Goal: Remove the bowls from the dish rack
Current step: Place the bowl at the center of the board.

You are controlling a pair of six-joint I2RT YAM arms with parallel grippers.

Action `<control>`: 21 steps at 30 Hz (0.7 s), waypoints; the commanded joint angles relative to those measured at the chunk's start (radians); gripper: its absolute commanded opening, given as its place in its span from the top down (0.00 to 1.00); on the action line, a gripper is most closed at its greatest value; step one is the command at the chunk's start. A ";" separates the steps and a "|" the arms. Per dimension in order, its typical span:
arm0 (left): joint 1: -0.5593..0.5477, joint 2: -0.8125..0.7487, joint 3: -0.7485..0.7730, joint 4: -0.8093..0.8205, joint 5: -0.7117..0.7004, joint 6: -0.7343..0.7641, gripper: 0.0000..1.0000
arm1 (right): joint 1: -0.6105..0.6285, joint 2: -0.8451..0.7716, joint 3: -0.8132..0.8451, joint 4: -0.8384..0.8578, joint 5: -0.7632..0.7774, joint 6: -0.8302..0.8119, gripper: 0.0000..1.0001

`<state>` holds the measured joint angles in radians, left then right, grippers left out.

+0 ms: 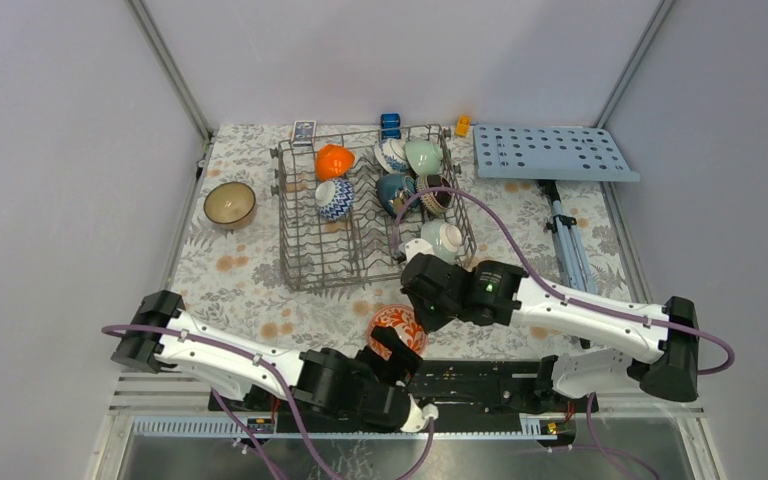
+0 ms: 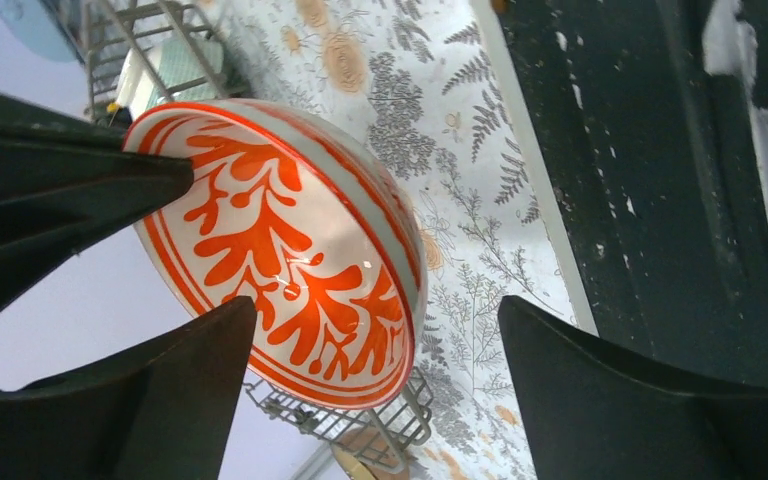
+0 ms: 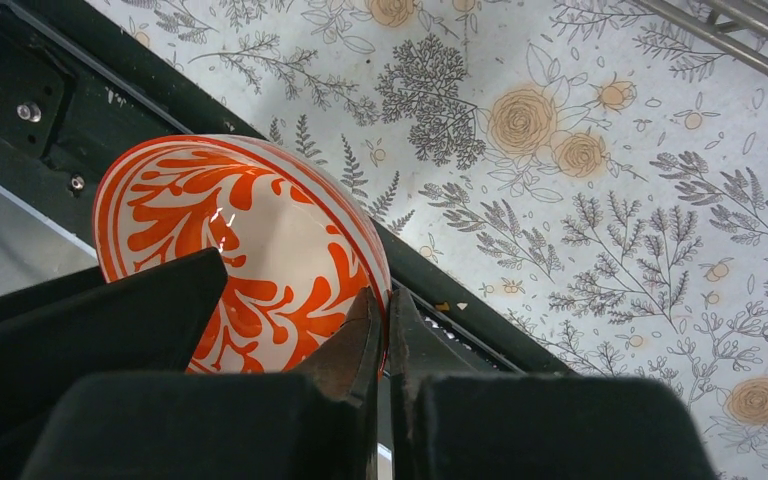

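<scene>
I should bring the red-and-white patterned bowl (image 1: 398,324) back toward the dish rack with my right gripper for handover, because the bowl hangs over the table's near edge and leaves my left gripper little room.
The red-and-white patterned bowl (image 1: 396,322) hangs tilted over the table's near edge. My right gripper (image 3: 380,297) is shut on its rim (image 3: 385,290). My left gripper (image 2: 375,305) is open, one finger (image 2: 160,400) in front of the bowl's inside (image 2: 280,240) and the other apart on the right. The grey wire dish rack (image 1: 305,250) stands behind. It holds an orange bowl (image 1: 334,160), blue-and-white bowls (image 1: 334,198), a pale green bowl (image 1: 423,157), a dark blue bowl (image 1: 394,190), a dark brown bowl (image 1: 433,193) and another pale bowl (image 1: 443,238).
A tan bowl (image 1: 229,203) sits upright on the floral cloth left of the rack. A light-blue board with holes (image 1: 552,152) and a folded tripod (image 1: 568,235) lie at the right. Small blue (image 1: 390,125) and yellow (image 1: 462,125) items sit behind the rack. The black base rail (image 1: 480,380) runs along the near edge.
</scene>
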<state>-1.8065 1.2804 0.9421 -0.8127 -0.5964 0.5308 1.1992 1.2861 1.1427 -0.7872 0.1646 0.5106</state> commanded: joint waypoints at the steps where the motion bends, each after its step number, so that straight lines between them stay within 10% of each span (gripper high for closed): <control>1: -0.001 -0.023 0.064 0.084 -0.116 -0.061 0.01 | 0.010 -0.068 0.017 0.026 0.058 0.036 1.00; 10: 0.041 -0.060 0.231 0.139 -0.219 -0.267 0.01 | 0.010 -0.149 -0.009 -0.025 0.269 0.069 1.00; 21: 0.458 -0.263 0.232 0.346 0.257 -0.701 0.01 | -0.039 -0.267 -0.121 0.023 0.409 0.154 1.00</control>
<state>-1.4494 1.1137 1.2411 -0.6319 -0.5053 0.0818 1.1881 1.0729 1.0325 -0.8249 0.4759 0.6086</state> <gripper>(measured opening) 0.987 0.028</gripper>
